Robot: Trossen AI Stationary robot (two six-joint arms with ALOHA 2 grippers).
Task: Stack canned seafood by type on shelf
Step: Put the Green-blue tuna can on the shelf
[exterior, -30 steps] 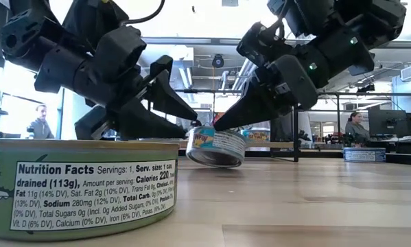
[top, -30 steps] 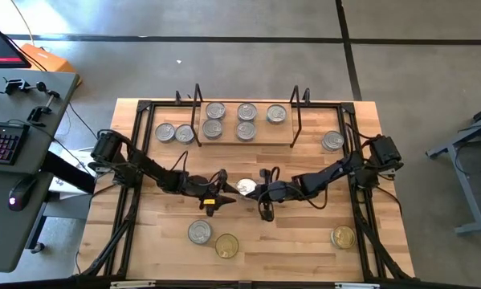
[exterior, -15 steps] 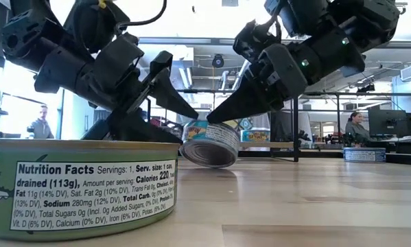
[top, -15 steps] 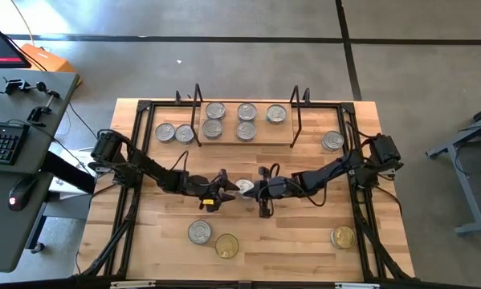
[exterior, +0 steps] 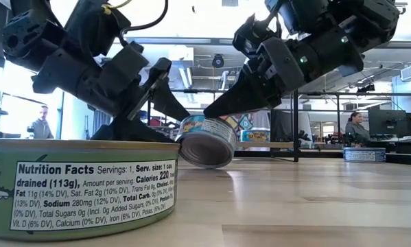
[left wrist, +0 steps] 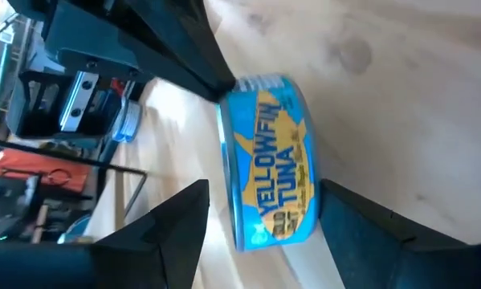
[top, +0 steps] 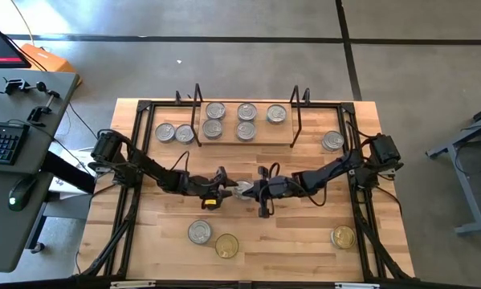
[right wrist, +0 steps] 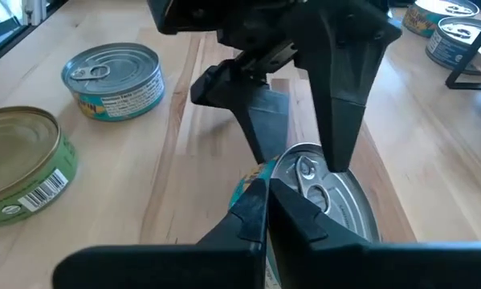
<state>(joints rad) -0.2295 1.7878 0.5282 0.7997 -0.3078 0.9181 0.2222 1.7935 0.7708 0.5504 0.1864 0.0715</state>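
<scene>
Next, my right gripper opens and pinches the tin across lid and base before it puts the tin on the shelf, because its shut fingers are only pressing the tilted tin's rim.
A blue-labelled "Yellowfin Tuna" tin stands tilted at mid-table, its lower edge on the wood. My left gripper is open, with one finger on each side of the tin's wall. I cannot tell whether either finger touches it. My right gripper is shut, and its tips are at the tin's rim. The shelf sits by the far edge and carries several silver-lidded tins. My right gripper presses its shut fingertips against the tin's raised upper rim, slanting down from the table's right. The tin is tipped, with its lid facing my right wrist and its lower edge on the table.
Two tins lie left of the shelf and one lies right of it. Near the front edge are a silver tin, a gold one and another gold one. Black wire frames stand at the shelf ends. People sit in the room beyond the table.
My right gripper has moved toward the table's left, pushing the tin a little that way and tipping it more steeply. The tin now stands closer in between my left gripper's open fingers. My left gripper has shifted slightly toward the tin.
</scene>
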